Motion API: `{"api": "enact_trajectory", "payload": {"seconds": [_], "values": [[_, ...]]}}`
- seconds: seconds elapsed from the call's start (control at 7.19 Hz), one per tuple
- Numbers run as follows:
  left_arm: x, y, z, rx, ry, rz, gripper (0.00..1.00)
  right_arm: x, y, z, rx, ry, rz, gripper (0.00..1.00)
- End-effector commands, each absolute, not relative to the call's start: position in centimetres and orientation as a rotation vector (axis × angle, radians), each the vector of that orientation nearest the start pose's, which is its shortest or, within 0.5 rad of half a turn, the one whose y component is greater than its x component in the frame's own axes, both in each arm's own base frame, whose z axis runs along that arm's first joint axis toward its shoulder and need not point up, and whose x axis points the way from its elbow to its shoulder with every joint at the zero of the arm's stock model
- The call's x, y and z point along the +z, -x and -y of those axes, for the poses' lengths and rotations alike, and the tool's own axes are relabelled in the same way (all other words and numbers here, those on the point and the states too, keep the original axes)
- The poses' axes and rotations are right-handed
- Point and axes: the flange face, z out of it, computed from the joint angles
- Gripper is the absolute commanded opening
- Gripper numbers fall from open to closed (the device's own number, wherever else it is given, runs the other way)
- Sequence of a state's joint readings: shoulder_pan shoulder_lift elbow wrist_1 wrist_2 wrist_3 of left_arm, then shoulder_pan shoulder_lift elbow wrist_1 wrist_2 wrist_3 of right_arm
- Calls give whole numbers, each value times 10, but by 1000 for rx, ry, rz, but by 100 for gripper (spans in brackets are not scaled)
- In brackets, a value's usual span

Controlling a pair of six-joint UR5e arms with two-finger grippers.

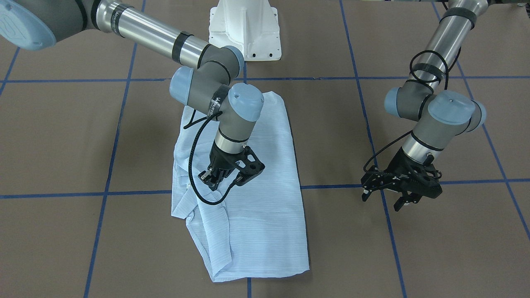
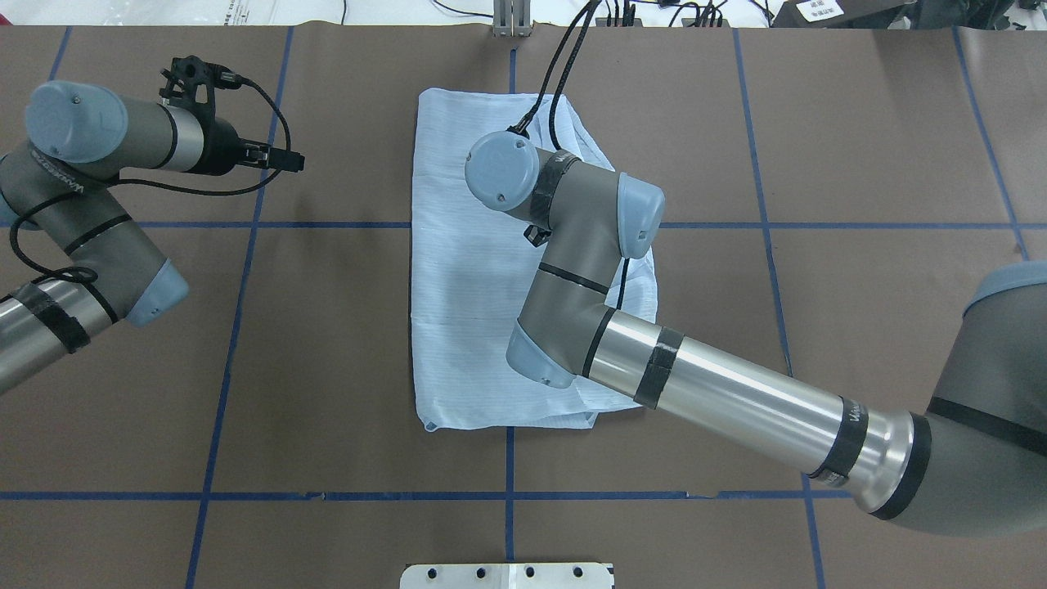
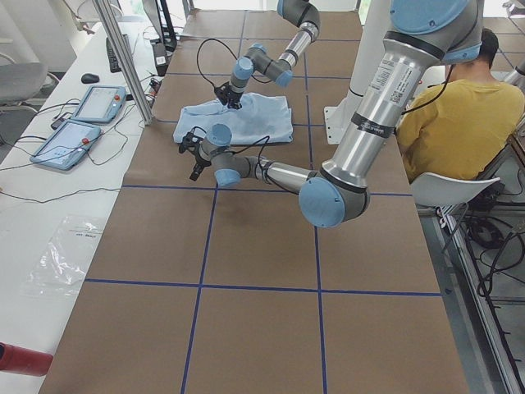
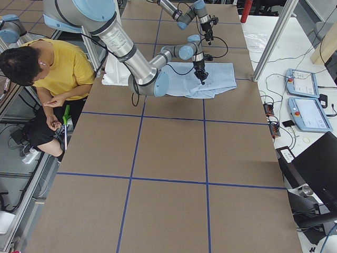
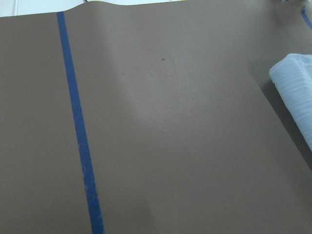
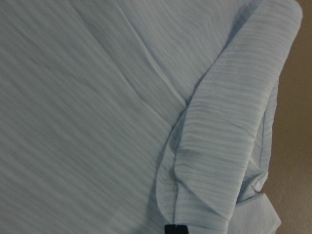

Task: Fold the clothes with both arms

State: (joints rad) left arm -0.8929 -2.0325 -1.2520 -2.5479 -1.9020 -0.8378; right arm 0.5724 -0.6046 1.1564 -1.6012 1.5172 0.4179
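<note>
The pale blue shirt's outer end (image 1: 261, 273) is resting loose on the brown table. The whole shirt (image 1: 266, 198) will slide along when I pull the shirt's opposite edge.
The pale blue shirt (image 1: 256, 207) lies folded into a long rectangle in the middle of the brown table (image 1: 62, 136), with a loose flap and collar edge along one side (image 6: 219, 146). My right gripper (image 1: 209, 180) hovers just above that side of the shirt (image 2: 458, 270), tilted, fingers together and shut with no cloth between them. In the overhead view its own wrist hides it. My left gripper (image 1: 383, 198) hangs open over bare table, well clear of the shirt, and only the shirt's corner (image 5: 297, 83) reaches the left wrist view.
Blue tape lines (image 1: 107, 165) grid the table. The white pedestal base (image 1: 244, 29) stands at the robot's side. A person in a yellow top (image 4: 52, 68) sits beside the table. Control tablets (image 4: 305, 100) and cables lie on the white bench past the table's far edge.
</note>
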Motion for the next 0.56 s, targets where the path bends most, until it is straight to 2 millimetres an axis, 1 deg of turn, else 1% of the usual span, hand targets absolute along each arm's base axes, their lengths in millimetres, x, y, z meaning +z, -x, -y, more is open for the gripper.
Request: {"api": "enact_trajectory", "payload": {"seconds": [0.0,0.14,0.28,0.42], "values": [[436,-364,613,39,-602,-980,100,266,569,587,-493,-416,296,0],[435,-364,612,39,-603,-983,100,299,544,579,-483,-412,289,0],[433,-363,612,27,-599,-989,100,319,521,566,-466,-415,294,0],[430,-363,612,25,-602,-994,100,336,510,555,-412,-400,303,0]]}}
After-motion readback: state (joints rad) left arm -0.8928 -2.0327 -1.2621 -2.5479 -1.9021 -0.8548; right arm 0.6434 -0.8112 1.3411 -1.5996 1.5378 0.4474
